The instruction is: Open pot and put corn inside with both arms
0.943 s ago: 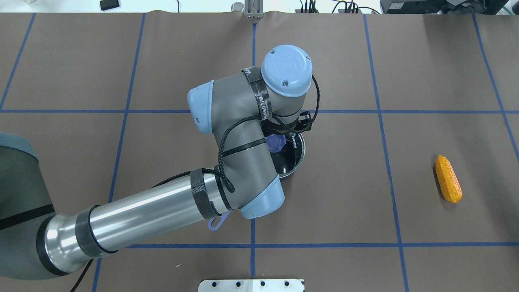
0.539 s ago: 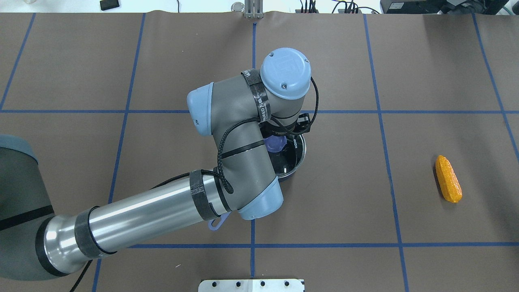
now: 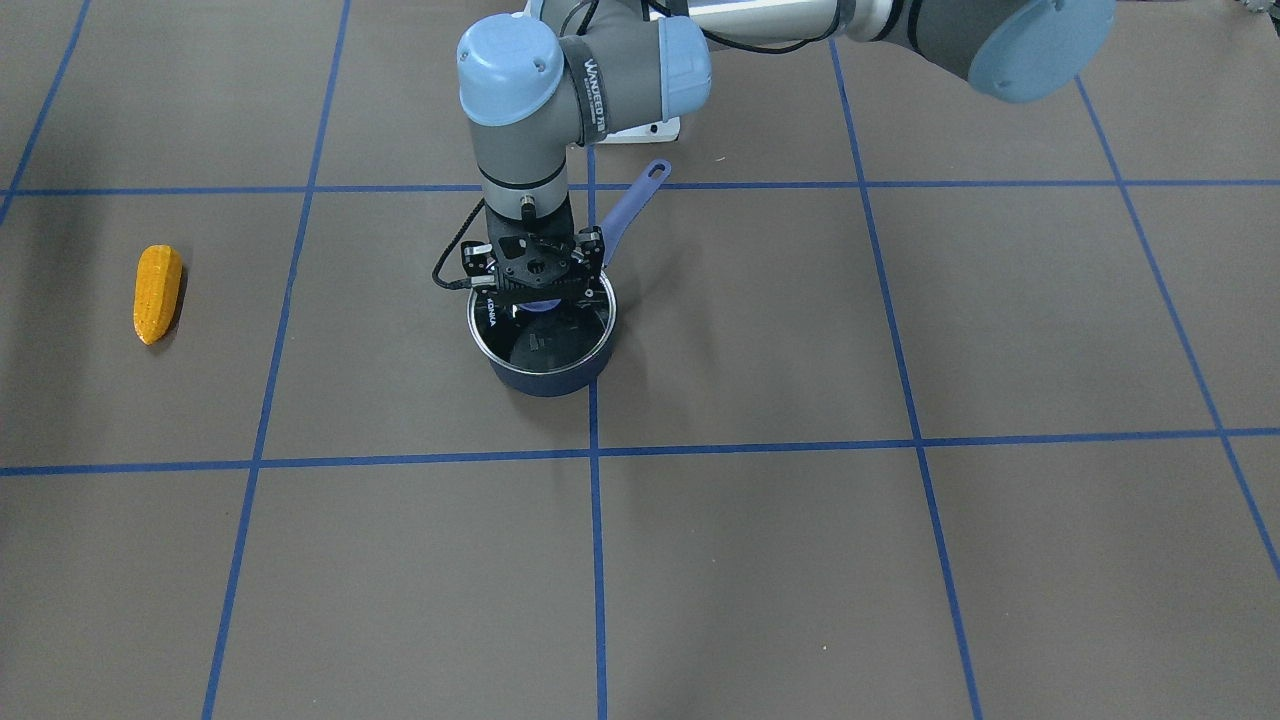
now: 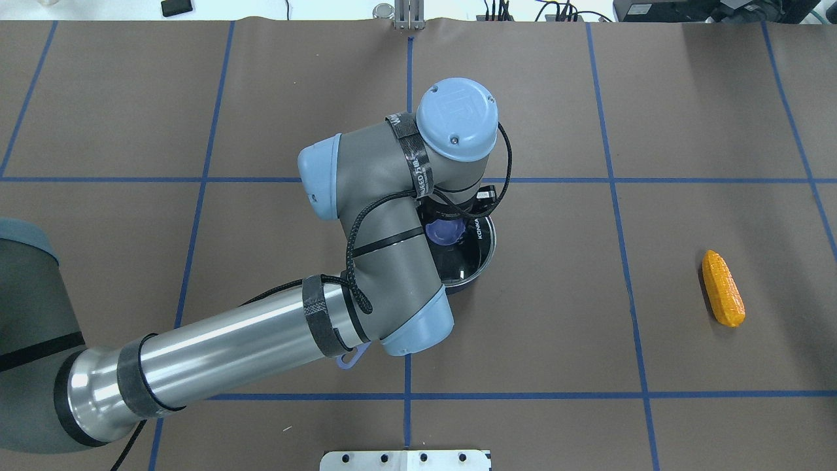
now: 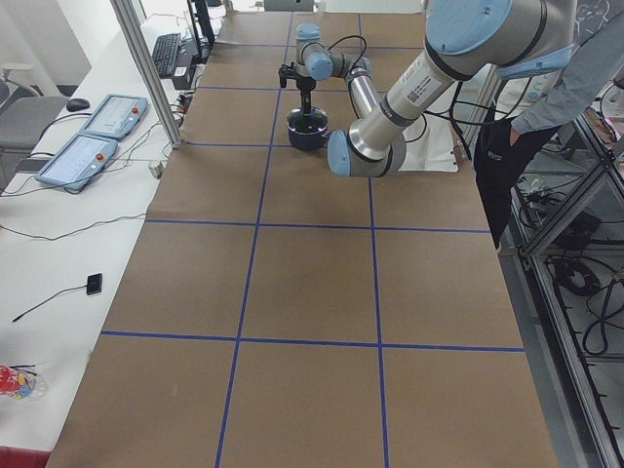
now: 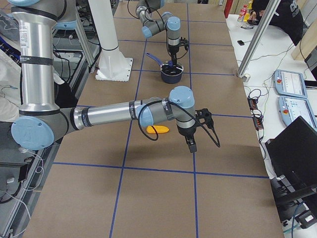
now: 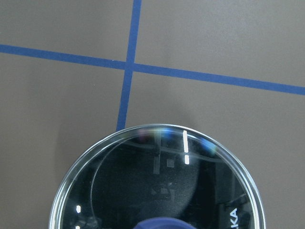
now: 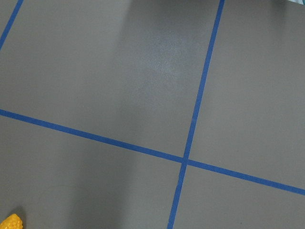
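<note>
Only a plain dark inside (image 3: pixel 549 344) can be seen through the glass lid, so the robot should expect the dark blue pot (image 3: pixel 548 383) to be empty when it lifts the glass lid off.
A dark blue pot (image 3: pixel 545 372) with a long handle (image 3: pixel 634 205) stands mid-table, shut by a glass lid (image 7: pixel 157 186) with a purple knob (image 4: pixel 443 231). My left gripper (image 3: pixel 541 296) points straight down over the lid, its jaws spread either side of the knob; I cannot tell whether they touch it. The orange-yellow corn (image 4: pixel 722 288) lies on the table far to the right, and also shows in the front view (image 3: pixel 157 292). My right gripper (image 6: pixel 191 145) hangs above the table just beyond the corn (image 6: pixel 157 130); I cannot tell whether it is open or shut.
Brown paper with blue tape grid lines covers the table. A white base plate (image 4: pixel 405 460) sits at the near edge. A person (image 5: pixel 531 93) stands beside the robot. Control pendants (image 5: pixel 97 122) lie on a side table.
My left wrist has shifted slightly left and nearer over the pot lid. The corn and the pot have not moved.
</note>
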`<state>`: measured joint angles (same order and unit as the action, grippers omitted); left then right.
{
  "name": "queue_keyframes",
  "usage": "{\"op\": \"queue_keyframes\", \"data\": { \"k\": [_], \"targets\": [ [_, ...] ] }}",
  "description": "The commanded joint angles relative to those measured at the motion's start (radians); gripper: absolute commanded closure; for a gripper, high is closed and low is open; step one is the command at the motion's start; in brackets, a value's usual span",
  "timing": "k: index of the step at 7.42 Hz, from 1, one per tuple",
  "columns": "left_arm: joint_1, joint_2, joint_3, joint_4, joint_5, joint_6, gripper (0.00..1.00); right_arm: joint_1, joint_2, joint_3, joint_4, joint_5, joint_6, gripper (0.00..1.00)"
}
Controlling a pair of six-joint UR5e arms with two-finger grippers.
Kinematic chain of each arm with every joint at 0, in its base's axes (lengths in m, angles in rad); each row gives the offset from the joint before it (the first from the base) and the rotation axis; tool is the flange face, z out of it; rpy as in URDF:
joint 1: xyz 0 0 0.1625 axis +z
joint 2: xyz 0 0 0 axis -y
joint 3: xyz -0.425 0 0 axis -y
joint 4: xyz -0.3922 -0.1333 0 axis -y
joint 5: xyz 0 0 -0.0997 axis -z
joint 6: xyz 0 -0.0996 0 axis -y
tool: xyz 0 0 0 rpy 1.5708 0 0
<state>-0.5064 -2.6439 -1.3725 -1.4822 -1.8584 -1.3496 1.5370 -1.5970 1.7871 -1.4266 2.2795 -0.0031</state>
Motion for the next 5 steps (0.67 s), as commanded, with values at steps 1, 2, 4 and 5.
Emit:
{"op": "queue_keyframes", "data": {
  "k": [1,2,4,5],
  "targets": [
    [-0.001,0.005,-0.025,0.008,0.001,0.003,1.0,0.0,0.0,0.0,0.0,0.0,0.002,0.0],
    [-0.003,0.037,-0.089,0.013,-0.001,0.009,1.0,0.0,0.0,0.002,0.0,0.0,0.0,0.0],
    [-0.024,0.079,-0.276,0.203,-0.004,0.12,1.0,0.0,0.0,0.002,0.0,0.002,0.002,0.0],
    [-0.038,0.176,-0.407,0.218,-0.005,0.174,1.0,0.0,0.0,0.002,0.0,0.005,0.002,0.0]
  ]
}}
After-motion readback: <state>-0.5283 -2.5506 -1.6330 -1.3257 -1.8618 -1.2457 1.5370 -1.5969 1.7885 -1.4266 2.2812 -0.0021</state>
